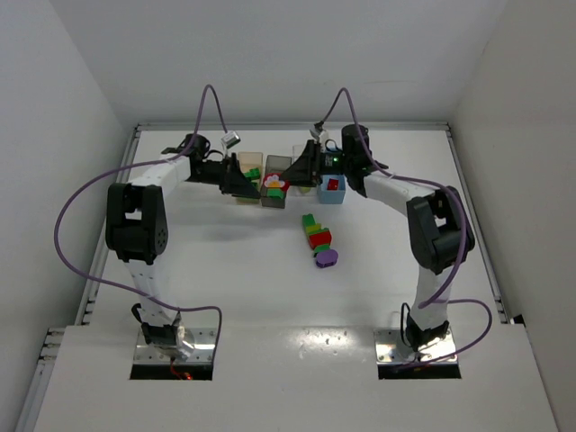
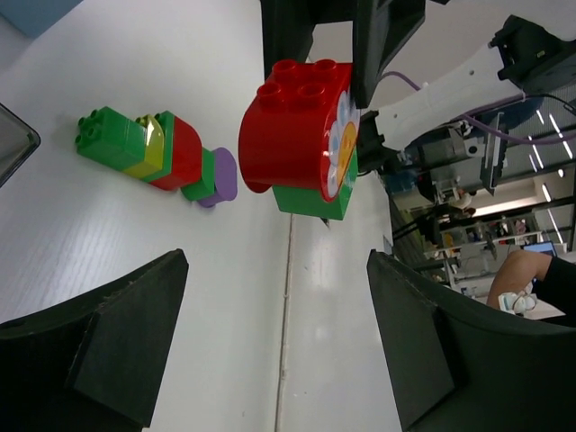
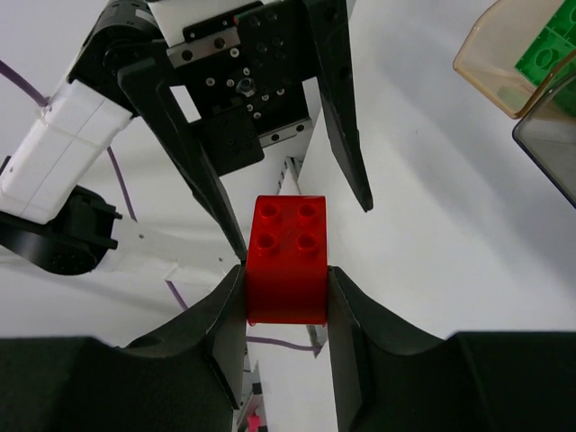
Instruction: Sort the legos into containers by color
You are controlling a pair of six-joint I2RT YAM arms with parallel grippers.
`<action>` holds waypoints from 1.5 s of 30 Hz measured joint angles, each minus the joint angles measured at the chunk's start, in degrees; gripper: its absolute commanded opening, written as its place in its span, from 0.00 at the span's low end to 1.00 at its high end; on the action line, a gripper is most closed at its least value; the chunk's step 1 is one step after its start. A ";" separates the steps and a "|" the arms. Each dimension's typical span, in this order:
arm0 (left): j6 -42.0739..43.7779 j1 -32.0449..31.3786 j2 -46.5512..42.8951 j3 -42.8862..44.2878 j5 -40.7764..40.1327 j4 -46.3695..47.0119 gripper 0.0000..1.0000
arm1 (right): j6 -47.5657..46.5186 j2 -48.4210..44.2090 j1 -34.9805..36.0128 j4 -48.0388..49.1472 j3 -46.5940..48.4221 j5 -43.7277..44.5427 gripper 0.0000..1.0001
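Next, I back my left gripper away and line it up squarely with the green lego before pulling (image 2: 312, 202), because the red lego (image 2: 286, 139) partly hides the slanted green lego from it.
My right gripper (image 3: 286, 288) is shut on a red lego (image 3: 286, 261). In the left wrist view that red lego (image 2: 297, 126) hangs in the air with a flower disc and a green lego (image 2: 310, 202) stuck to it. My left gripper (image 2: 274, 346) faces it, open and empty, a short way off. From above, the held legos (image 1: 274, 184) hang between the left gripper (image 1: 252, 187) and the right gripper (image 1: 290, 178), over the containers. A stuck-together row of green, lime, red and purple legos (image 1: 319, 241) lies on the table.
At the back stand a tan container (image 1: 248, 166) holding a green lego (image 1: 255, 173), a dark grey one (image 1: 277, 163), a clear one (image 1: 298, 151) and a light blue one (image 1: 331, 191) holding a red lego. Both arms' purple cables arch above.
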 measured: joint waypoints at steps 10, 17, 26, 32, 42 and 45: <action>5.27 -0.24 0.00 0.00 -0.04 -3.04 0.88 | 1.29 1.90 0.28 0.90 3.85 1.57 0.00; 17.81 -1.99 -0.13 2.49 -0.35 -11.45 0.88 | 1.70 1.92 0.28 1.42 4.24 1.95 0.00; 34.51 -7.96 -0.11 8.98 -0.09 -26.38 0.87 | 3.50 1.53 -1.77 5.40 0.24 1.90 0.00; 32.33 -9.16 -0.79 7.52 -0.09 -24.63 0.87 | 4.26 0.74 -4.09 5.79 -2.23 1.90 0.00; -28.20 0.07 -17.55 -16.33 -20.26 27.02 0.92 | 2.43 -7.85 -5.40 4.98 -4.07 2.25 0.00; -48.06 2.23 -22.32 -28.04 -23.21 53.18 0.92 | 2.05 -9.03 -5.40 4.94 -4.13 2.56 0.00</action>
